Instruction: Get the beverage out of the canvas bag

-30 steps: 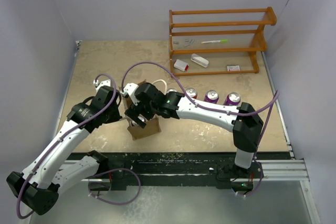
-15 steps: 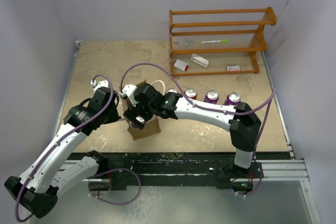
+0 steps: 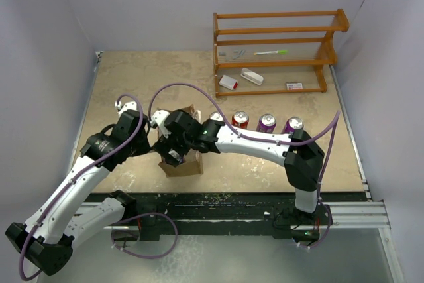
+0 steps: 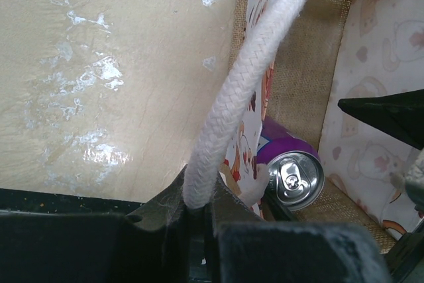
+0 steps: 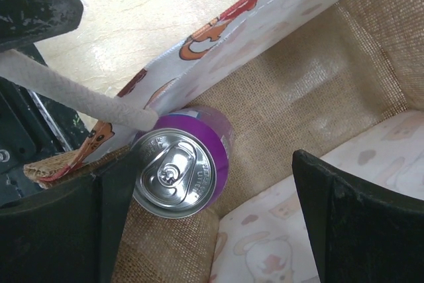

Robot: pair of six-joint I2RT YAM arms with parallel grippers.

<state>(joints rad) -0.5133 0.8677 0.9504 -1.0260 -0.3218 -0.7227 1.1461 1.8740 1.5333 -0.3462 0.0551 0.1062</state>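
Observation:
The can's rim [image 5: 143,177] crowds one finger of my right gripper, so I should move toward the bag's corner [image 5: 109,156] and center the can before I close and lift.
The tan canvas bag [image 3: 184,166] stands upright near the table's front, its burlap lining [image 5: 298,91] in sight from above. Inside, a purple beverage can [image 5: 182,170] with a silver top stands upright in a corner, also in the left wrist view as the can [image 4: 297,175]. My left gripper [image 4: 199,207] is shut on the bag's white rope handle [image 4: 245,97], holding that side outward. My right gripper [image 5: 212,210] is open and inside the bag's mouth. Its left finger [image 5: 79,223] is beside the can and the right finger [image 5: 358,223] is well apart from it.
Several more cans [image 3: 267,122] stand in a row on the table right of the bag. A wooden rack [image 3: 278,51] at the back right holds small items, with a white-and-red object [image 3: 228,83] on its lowest shelf. Grey walls enclose the table.
My right gripper has moved left and down, further into the bag's mouth. The left gripper has kept its hold on the handle with little movement.

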